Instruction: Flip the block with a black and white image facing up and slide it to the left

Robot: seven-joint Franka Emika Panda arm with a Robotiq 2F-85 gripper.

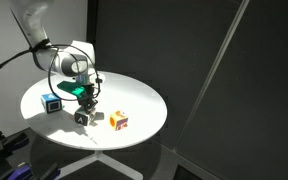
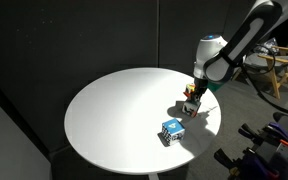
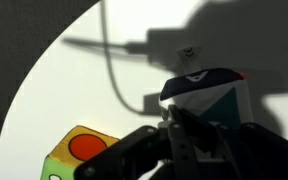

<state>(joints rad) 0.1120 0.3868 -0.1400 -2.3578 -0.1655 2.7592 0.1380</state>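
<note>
I should go on sliding the block that my gripper holds, since the way to the blue-and-white cube [image 1: 67, 111] is clear, until the block sits beside that cube [image 1: 51, 103].
The block [image 1: 83, 117] is a small dark cube with black-and-white picture faces, held over the round white table [image 1: 134, 95]. It also shows in an exterior view [image 2: 189, 109] and sits just right of the centre of the wrist view [image 3: 204, 95]. My gripper [image 1: 87, 102] holds it, also seen in an exterior view [image 2: 192, 96]. In the wrist view the fingers [image 3: 182, 135] look pressed together, with the block held between them.
A blue-and-white cube [image 1: 51, 103] sits a short way from the block, with a gap between them, also in an exterior view [image 2: 171, 131]. An orange-yellow cube [image 1: 118, 121] lies on the block's other side, also in the wrist view [image 3: 79, 155]. The table edge is close by.
</note>
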